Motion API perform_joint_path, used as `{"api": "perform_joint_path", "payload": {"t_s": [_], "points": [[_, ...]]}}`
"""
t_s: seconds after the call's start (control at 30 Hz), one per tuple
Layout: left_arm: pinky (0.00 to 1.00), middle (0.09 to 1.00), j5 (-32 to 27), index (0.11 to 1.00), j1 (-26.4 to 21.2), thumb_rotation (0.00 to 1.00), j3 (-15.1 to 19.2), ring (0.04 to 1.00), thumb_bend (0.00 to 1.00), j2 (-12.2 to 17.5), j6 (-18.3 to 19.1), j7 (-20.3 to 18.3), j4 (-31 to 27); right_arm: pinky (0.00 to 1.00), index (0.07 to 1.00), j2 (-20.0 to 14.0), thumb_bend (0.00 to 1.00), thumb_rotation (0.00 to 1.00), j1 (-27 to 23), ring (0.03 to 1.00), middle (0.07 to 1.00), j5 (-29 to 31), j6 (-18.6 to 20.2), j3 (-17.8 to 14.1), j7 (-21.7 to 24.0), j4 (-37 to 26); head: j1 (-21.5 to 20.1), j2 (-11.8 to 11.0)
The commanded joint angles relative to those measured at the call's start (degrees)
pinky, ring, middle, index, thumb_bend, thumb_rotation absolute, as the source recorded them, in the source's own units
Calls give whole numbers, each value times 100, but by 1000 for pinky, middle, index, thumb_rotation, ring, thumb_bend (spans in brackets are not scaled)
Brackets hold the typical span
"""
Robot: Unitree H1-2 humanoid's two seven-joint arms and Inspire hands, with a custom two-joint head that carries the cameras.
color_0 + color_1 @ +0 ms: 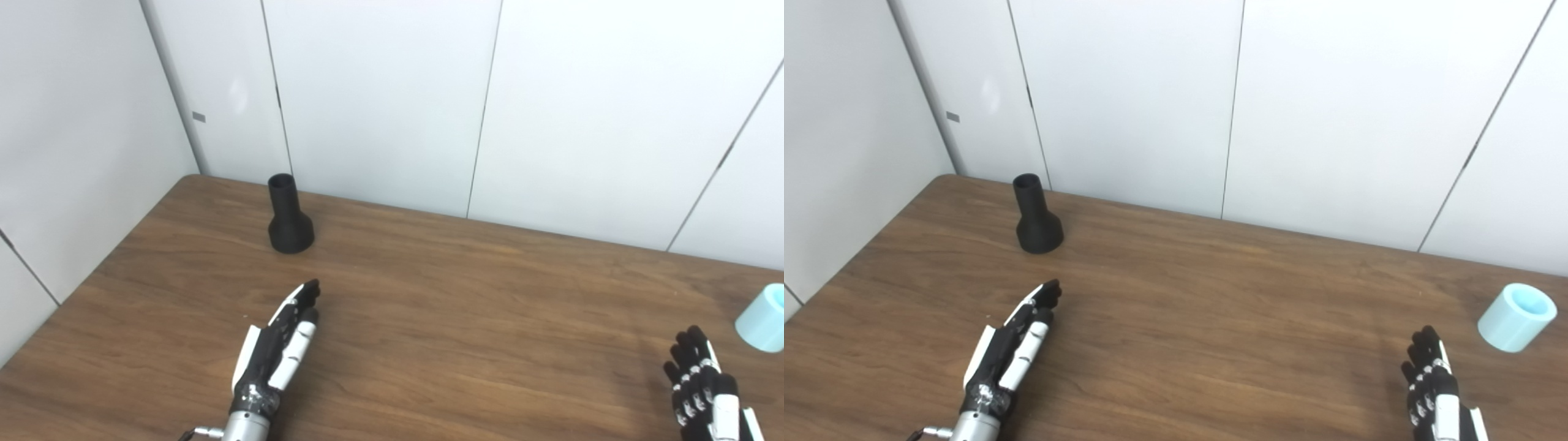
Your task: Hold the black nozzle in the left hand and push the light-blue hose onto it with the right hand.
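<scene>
The light-blue hose (764,320) will slide down as far as the flare when the robot pushes it, because the neck of the black nozzle flares into a wide base (288,216).
The black nozzle (288,215) stands upright on its wide base at the back left of the wooden table (465,294); it also shows in the right eye view (1035,215). My left hand (278,346) is open and empty, fingers stretched forward, a short way in front of the nozzle. The light-blue hose piece (1516,316), a short thick tube, lies at the table's right side, cut off at the edge in the left eye view (764,318). My right hand (1433,383) is open and empty, low at the front right, just left of and nearer than the hose.
White wall panels (380,92) stand close behind the table and along its left side. The table's left edge runs diagonally near the left arm. Bare wood lies between the two hands.
</scene>
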Motion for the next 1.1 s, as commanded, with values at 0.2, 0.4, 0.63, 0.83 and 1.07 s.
{"api": "perform_joint_path", "payload": {"t_s": [0.2, 0.4, 0.63, 0.83, 1.07], "points": [[919, 892, 204, 892, 549, 386, -10, 910, 638, -328, 24, 435, -194, 1000, 979, -164, 560, 1000, 470, 997, 975, 66, -34, -88, 98, 269, -59, 66], [851, 877, 670, 881, 278, 253, 188, 874, 728, -69, 392, 623, -799, 1000, 967, -185, 581, 1000, 470, 989, 972, 131, 19, -130, 121, 284, -67, 93], [815, 854, 888, 864, -456, 197, 611, 844, 842, 221, 1278, 703, -1289, 978, 955, -179, 634, 991, 436, 977, 958, 24, -73, -118, 108, 402, -59, 21], [830, 854, 1174, 860, -1135, 241, 794, 845, 900, 588, 1955, 688, -1413, 976, 959, -145, 639, 986, 388, 981, 958, 43, -68, -117, 106, 460, -56, 16], [854, 877, 1242, 862, -1859, 197, 963, 879, 902, 1096, 2093, 707, -666, 926, 951, -108, 618, 998, 339, 967, 950, -72, -116, -118, 30, 509, -38, 10]]}}
